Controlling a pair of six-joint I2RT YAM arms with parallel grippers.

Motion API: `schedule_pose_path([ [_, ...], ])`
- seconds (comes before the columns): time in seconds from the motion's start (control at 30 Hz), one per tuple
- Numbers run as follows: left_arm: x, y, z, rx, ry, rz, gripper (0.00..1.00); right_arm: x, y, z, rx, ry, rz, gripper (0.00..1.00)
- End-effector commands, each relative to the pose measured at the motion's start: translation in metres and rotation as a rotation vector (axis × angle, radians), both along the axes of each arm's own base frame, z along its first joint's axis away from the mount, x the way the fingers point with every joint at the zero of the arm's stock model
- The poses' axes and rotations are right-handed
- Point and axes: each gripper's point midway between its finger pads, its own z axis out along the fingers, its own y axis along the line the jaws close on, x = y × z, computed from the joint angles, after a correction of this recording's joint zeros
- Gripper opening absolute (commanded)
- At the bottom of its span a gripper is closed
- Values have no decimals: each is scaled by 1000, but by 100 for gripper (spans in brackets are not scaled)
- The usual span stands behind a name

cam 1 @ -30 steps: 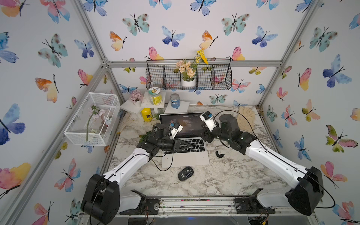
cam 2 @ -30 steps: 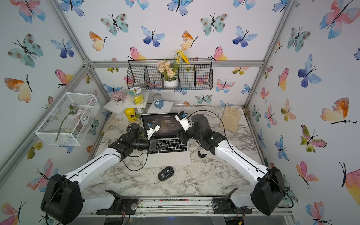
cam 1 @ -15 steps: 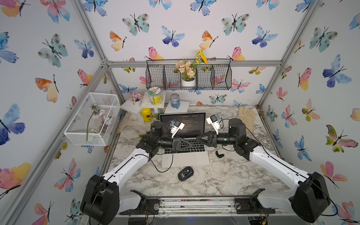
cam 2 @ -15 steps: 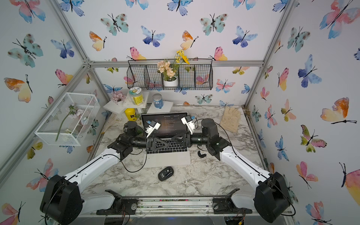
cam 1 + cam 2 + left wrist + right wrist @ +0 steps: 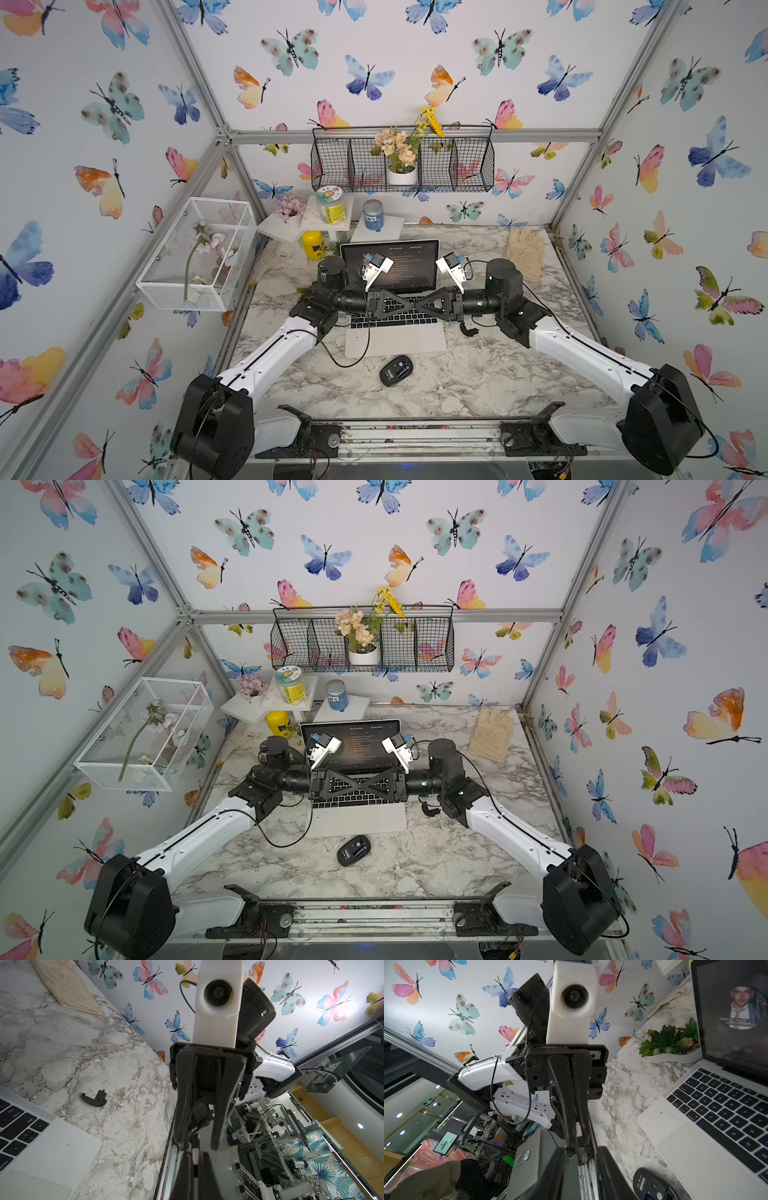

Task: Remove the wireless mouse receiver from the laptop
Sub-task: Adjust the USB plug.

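The receiver is in my left gripper, held by its silver plug (image 5: 578,1129), so next my right gripper takes hold of the black stub before my left gripper goes to get the black mouse (image 5: 396,369).
The silver laptop (image 5: 395,341) (image 5: 360,818) lies open on the marble table, its dark screen showing a portrait (image 5: 740,1001). Both grippers hover over its keyboard, level and tip to tip. My left gripper (image 5: 410,304) (image 5: 195,1160) is shut on the wireless mouse receiver (image 5: 195,1155) (image 5: 579,1128), a tiny silver plug with a black stub, held clear of the laptop. My right gripper (image 5: 419,304) (image 5: 581,1149) faces it, its jaws apart on either side of the receiver and the left fingertips, not touching them.
A black mouse (image 5: 395,371) (image 5: 652,1184) lies in front of the laptop. A small black plastic piece (image 5: 468,329) (image 5: 94,1099) sits to the laptop's right. Beige gloves (image 5: 524,253) lie back right. Jars (image 5: 330,205), a planter (image 5: 670,1043) and a wire cage (image 5: 199,257) stand at the back and left.
My right arm levelled out over the keyboard, meeting the left gripper tip to tip, and its jaws narrowed. The left gripper stayed shut on the receiver.
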Motion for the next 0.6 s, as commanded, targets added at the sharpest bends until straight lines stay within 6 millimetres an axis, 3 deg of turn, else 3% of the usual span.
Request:
schedule_pose_path([
  [0.0, -9, 3, 11, -33, -33, -37, 0, -6, 4, 4, 30, -23, 37, 30],
  [0.17, -10, 3, 11, -36, -26, -45, 0, -4, 11, 5, 38, -25, 43, 28],
  [0.33, -10, 3, 10, -34, -25, -46, 0, -4, 13, 3, 37, -21, 45, 13],
  [0.57, -8, 2, 5, -26, -10, -48, 0, -5, 11, 7, 46, -42, 33, 2],
])
